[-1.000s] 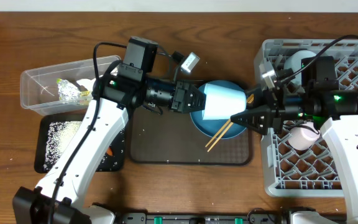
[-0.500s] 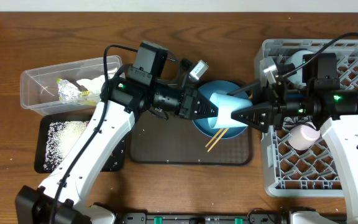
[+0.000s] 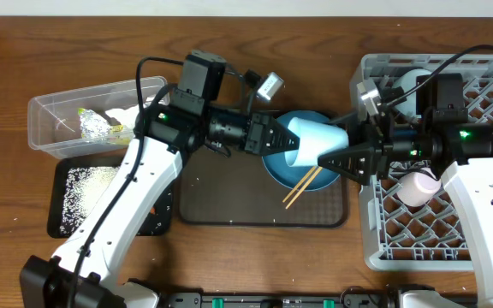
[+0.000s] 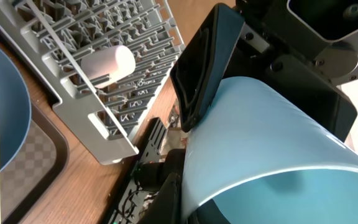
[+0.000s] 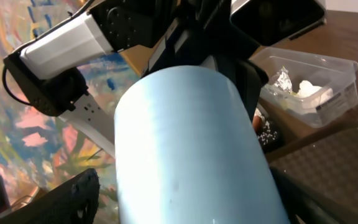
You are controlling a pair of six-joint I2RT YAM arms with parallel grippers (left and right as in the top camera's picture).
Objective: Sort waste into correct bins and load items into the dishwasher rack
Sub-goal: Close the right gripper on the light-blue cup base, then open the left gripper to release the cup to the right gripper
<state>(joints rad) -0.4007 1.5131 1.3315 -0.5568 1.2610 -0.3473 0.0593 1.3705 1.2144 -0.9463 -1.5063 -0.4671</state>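
The robot's left gripper is holding the cup by its rim (image 3: 294, 144), away from the rack, so next the right gripper grabs the cup's closed end (image 3: 341, 138) and puts the cup at the rack with its opening down.
A small light blue cup (image 3: 315, 145) hangs on its side in the air above the large blue plate (image 3: 277, 175). My left gripper (image 3: 286, 145) is shut on the cup's rim wall (image 4: 260, 137). My right gripper (image 3: 333, 159) is open, with one finger on each side of the cup's closed end (image 5: 191, 149) and a gap showing on one side. The wooden chopsticks (image 3: 302, 186) lie across the plate. A pink cup (image 3: 413, 188) and a pale bowl (image 3: 414, 81) sit in the grey dishwasher rack (image 3: 486, 231).
The plate rests on a dark brown serving tray (image 3: 229, 201). At the left a clear tub (image 3: 54, 109) holds foil (image 3: 92, 127) and tissue (image 3: 123, 115). In front of the tub is a black tray (image 3: 65, 224) with rice (image 3: 88, 184).
The left arm has carried the light blue cup to the right, between the right gripper's fingers. The right gripper's jaws have widened around the cup.
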